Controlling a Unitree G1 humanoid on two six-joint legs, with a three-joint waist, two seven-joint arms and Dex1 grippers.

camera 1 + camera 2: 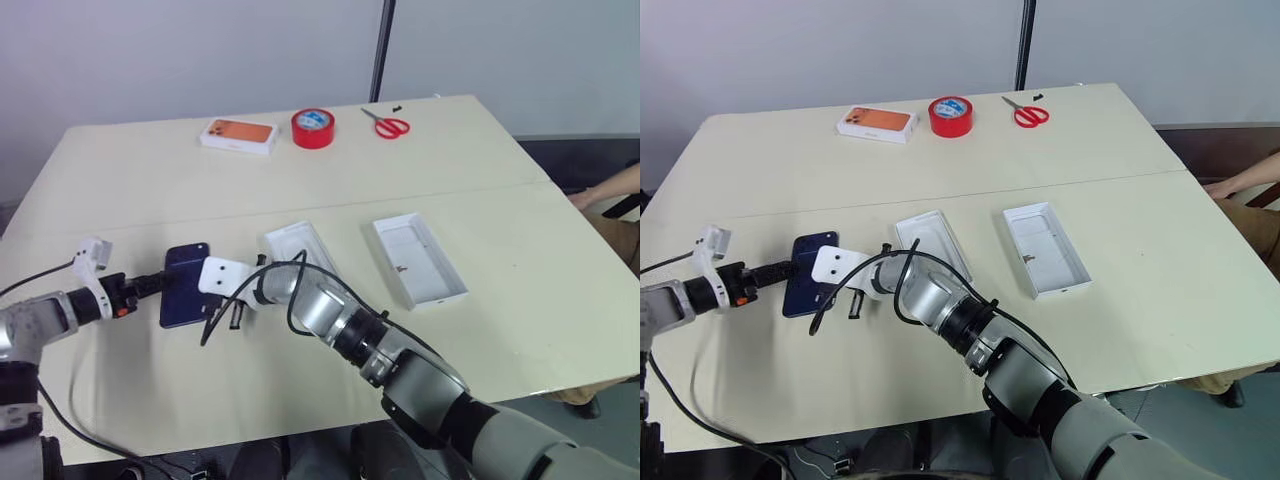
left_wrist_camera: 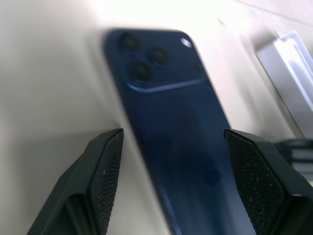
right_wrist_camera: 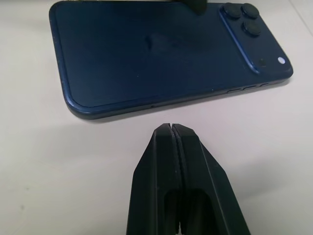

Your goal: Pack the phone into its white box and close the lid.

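The white box's bottom (image 1: 294, 240) is just below its rim. I will lower in the dark blue phone (image 1: 184, 288), and it will rest near the top of the box.
The dark blue phone (image 1: 183, 287) lies flat on the table at the left, camera cluster at its far end. My left gripper (image 1: 155, 284) is open, and its fingers (image 2: 105, 181) are at the middle of the phone's (image 2: 181, 147) long left edge without closing on it. My right gripper (image 3: 171, 131) is shut and empty, its tip just short of the phone's (image 3: 156, 54) long right edge. The white box (image 1: 300, 248) lies open right of the phone, partly behind my right arm. The lid (image 1: 420, 260) lies open side up further right.
At the table's far edge are a white box with an orange top (image 1: 238, 135), a red tape roll (image 1: 313, 128) and red scissors (image 1: 388, 125). A person's arm (image 1: 608, 190) rests by the right edge. A seam crosses the table behind the boxes.
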